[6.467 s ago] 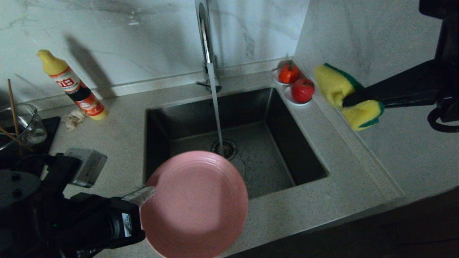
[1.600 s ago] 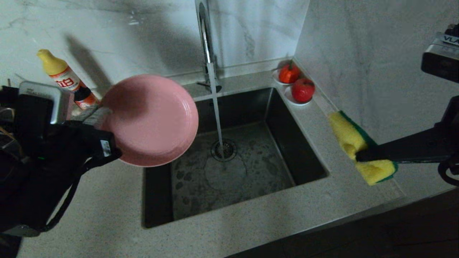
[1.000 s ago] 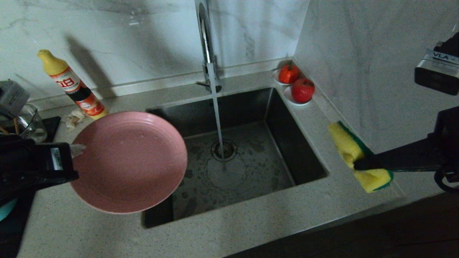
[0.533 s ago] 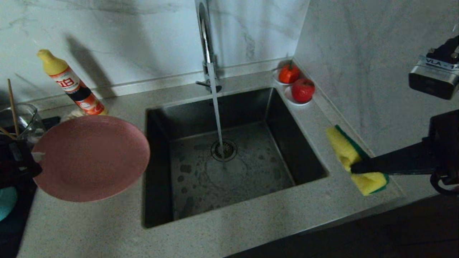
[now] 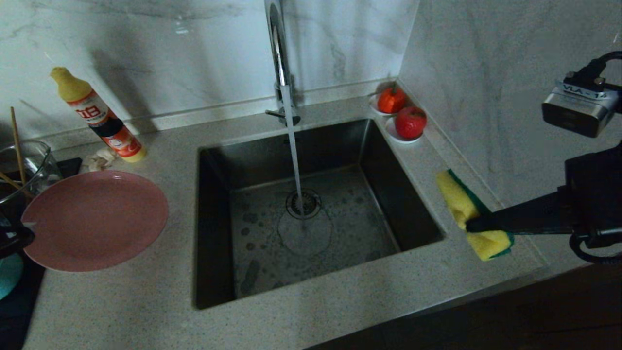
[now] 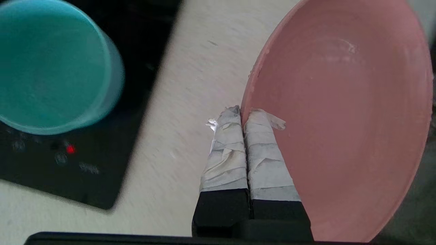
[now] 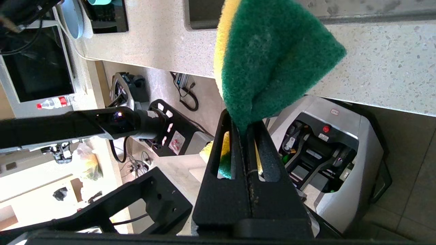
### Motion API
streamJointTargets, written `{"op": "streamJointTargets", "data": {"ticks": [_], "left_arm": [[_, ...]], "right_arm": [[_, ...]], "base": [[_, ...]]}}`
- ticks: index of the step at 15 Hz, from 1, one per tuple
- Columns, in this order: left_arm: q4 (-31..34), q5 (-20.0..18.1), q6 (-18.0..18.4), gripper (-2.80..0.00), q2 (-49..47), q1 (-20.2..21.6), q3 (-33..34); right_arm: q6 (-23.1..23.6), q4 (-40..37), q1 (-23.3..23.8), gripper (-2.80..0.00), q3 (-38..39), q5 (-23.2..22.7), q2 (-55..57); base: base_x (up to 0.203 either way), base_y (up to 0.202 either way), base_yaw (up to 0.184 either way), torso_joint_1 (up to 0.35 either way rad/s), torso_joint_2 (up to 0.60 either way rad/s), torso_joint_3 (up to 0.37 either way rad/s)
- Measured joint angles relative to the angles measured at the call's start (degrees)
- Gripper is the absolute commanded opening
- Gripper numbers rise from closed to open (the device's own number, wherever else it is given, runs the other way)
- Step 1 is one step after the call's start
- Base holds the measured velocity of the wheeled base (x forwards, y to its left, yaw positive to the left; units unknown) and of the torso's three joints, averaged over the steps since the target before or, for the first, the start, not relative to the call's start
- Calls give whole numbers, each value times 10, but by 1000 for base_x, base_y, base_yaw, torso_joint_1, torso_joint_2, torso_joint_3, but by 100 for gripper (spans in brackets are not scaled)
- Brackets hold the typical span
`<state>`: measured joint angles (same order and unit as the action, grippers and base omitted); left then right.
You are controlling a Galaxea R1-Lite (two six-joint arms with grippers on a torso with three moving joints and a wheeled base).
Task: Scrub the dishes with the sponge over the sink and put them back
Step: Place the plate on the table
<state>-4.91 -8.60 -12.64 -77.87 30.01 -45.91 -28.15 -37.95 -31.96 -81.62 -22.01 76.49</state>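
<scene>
My left gripper has the pink plate [image 5: 98, 220] nearly level above clear counter [image 5: 108, 282] beside the sink, so I should keep lowering it until it lies flat, then let go.
The pink plate [image 5: 95, 221] hangs nearly level over the counter left of the sink [image 5: 418, 194], its left rim pinched by my left gripper [image 5: 22, 233], which is shut on it. In the left wrist view the taped fingertips [image 6: 231, 117] clamp the plate [image 6: 340, 119] at its edge, and the teal bowl [image 6: 51, 64] stands beside it on a black pad. My right gripper [image 5: 474, 224] is shut on the folded yellow-green sponge [image 5: 461, 204], held above the counter right of the sink. The right wrist view shows the sponge [image 7: 272, 58] bulging out of the shut gripper [image 7: 242, 126].
Water runs from the chrome faucet [image 5: 278, 58] into the drain [image 5: 302, 203]. A detergent bottle [image 5: 97, 116] and crumpled tissue [image 5: 99, 158] lie at the back left. A glass jug with chopsticks [image 5: 24, 170] stands behind the plate. Two saucers with red fruit [image 5: 403, 116] sit in the back right corner.
My left arm has swung the plate leftwards, from over the sink's left edge to over the counter by the jug and bowl. The right gripper with the sponge has come down a little and shifted slightly sideways.
</scene>
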Motion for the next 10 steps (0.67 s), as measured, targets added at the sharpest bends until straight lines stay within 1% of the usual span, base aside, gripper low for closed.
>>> {"op": "streamJointTargets", "data": {"ticks": [2, 4, 6, 10], "left_arm": [[-31, -6, 4, -280, -34, 21, 11], [-65, -22, 9, -280, -67, 41, 25], [-89, -32, 10, -280, -91, 49, 35], [-112, -33, 16, -280, -128, 54, 44]], "right_arm": [[0, 0, 0, -280, -2, 0, 4], [0, 0, 0, -280, -2, 0, 8], [0, 10, 1, -280, -2, 0, 12], [1, 14, 4, -280, 0, -3, 16]], "base": [[0, 0, 0, 0, 0, 0], [0, 0, 0, 0, 0, 0], [0, 0, 0, 0, 0, 0], [0, 0, 0, 0, 0, 0]]}}
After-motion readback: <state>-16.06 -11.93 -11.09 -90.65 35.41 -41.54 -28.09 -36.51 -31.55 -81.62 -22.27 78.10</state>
